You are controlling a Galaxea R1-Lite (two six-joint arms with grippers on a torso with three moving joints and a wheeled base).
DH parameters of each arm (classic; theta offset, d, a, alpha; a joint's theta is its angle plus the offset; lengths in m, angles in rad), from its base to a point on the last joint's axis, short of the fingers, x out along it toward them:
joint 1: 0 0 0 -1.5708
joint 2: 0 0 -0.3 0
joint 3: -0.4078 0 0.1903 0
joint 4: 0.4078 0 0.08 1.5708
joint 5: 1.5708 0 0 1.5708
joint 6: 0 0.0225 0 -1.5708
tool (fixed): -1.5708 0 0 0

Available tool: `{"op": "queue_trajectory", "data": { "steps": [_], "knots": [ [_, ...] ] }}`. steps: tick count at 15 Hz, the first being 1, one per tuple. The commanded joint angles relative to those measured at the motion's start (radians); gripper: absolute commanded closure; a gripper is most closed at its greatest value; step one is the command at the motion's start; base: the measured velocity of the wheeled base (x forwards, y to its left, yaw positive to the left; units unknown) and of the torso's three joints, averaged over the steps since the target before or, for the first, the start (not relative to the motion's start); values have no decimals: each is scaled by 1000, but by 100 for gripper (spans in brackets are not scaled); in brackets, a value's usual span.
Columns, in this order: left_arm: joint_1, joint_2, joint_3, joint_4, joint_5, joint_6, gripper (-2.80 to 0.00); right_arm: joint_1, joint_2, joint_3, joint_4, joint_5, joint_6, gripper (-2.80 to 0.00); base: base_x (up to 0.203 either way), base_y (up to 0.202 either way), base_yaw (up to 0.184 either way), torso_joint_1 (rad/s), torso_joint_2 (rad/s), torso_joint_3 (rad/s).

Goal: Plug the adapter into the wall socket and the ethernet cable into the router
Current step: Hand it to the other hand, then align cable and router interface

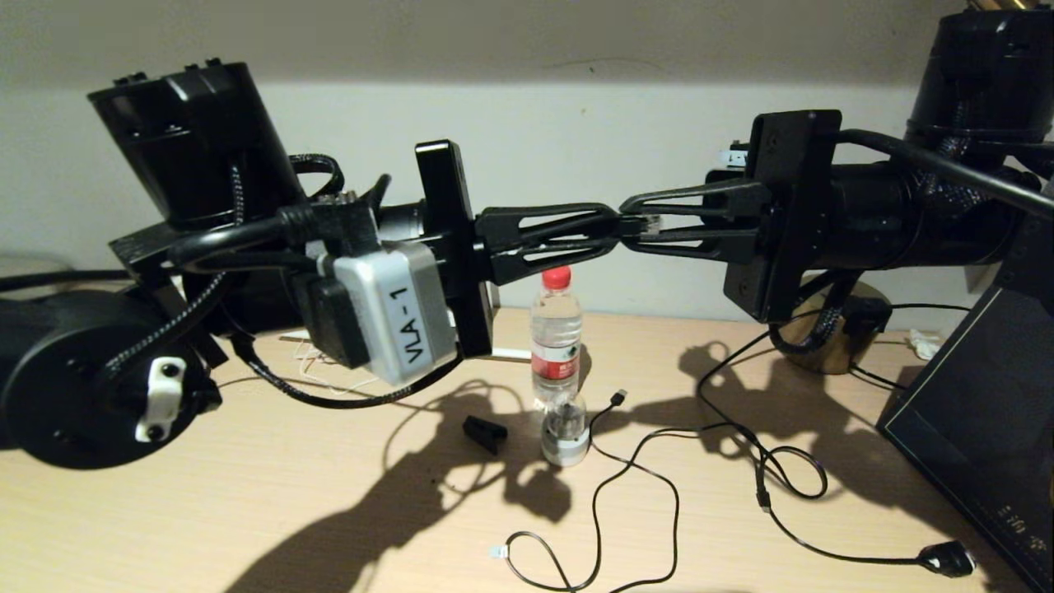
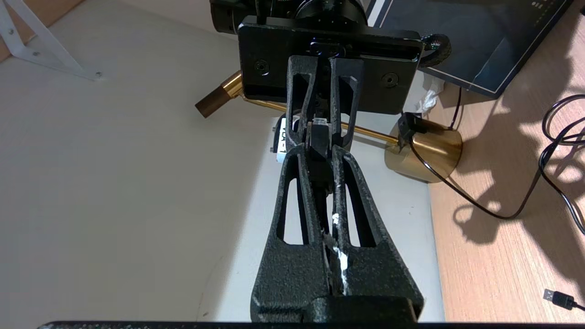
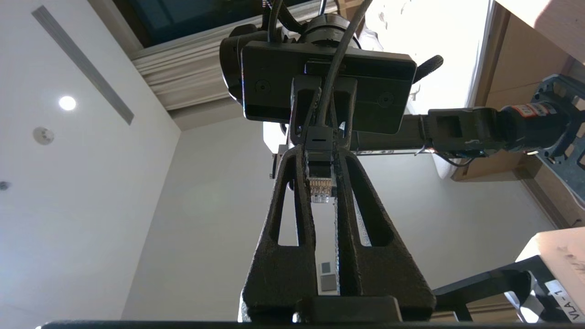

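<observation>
The ethernet connector's clear tip [image 1: 650,226] is covered by my right gripper's fingers, so I should open that gripper and back away, leaving the boot [image 3: 319,143] to my left gripper.
High above the desk my two grippers meet tip to tip. The left gripper [image 1: 616,229] [image 2: 318,153] is shut on the black boot of the ethernet cable's connector [image 1: 650,224] [image 2: 318,137]. The connector's clear tip with gold contacts [image 3: 320,185] lies between the fingertips of the right gripper [image 1: 632,222] [image 3: 320,151], which press on both its sides. Its black cable runs back over the left gripper's palm. A white strip [image 1: 510,354] shows behind the left wrist; I cannot tell whether it is the router. The adapter and the wall socket are out of view.
On the desk below stand a water bottle [image 1: 557,346] and a small black clip [image 1: 484,432]. Loose black cables lie to the right, one USB-tipped [image 1: 619,397], one ending in a round black piece [image 1: 947,560]. A brass lamp base [image 1: 832,338] and a dark panel [image 1: 972,428] stand at right.
</observation>
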Motion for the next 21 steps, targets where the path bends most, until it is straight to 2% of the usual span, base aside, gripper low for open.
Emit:
{"op": "queue_trajectory", "data": {
  "steps": [1,8,9,14,15,17,18,19,21],
  "knots": [
    [0,-3,6,-5,-4,7,0,1,-2,3,-3,7,8,0,0,0,0,0,0,0],
    [0,-11,15,-5,-4,7,0,16,-12,17,-7,-1,-1,0,0,0,0,0,0,0],
    [0,-11,18,-5,-3,7,0,21,-15,18,-7,-2,-1,-280,0,0,0,0,0,0],
    [18,-48,53,2,-1,2,0,14,-21,23,-9,-14,-22,-280,0,0,0,0,0,0],
    [42,-67,76,2,-1,-29,0,4,-39,30,-9,-27,-29,-280,0,0,0,0,0,0],
    [149,-98,112,-4,-2,-107,0,-40,-105,66,-8,-81,-90,-280,0,0,0,0,0,0],
    [237,-108,121,-2,-3,-170,0,-65,-152,85,-5,-122,-165,-280,0,0,0,0,0,0],
    [311,-114,129,-1,-3,-299,0,-91,-210,108,6,-173,-270,-280,0,0,0,0,0,0],
    [395,-125,137,-3,1,-630,0,-115,-321,164,75,-311,-594,-280,0,0,0,0,0,0]
  ]
}}
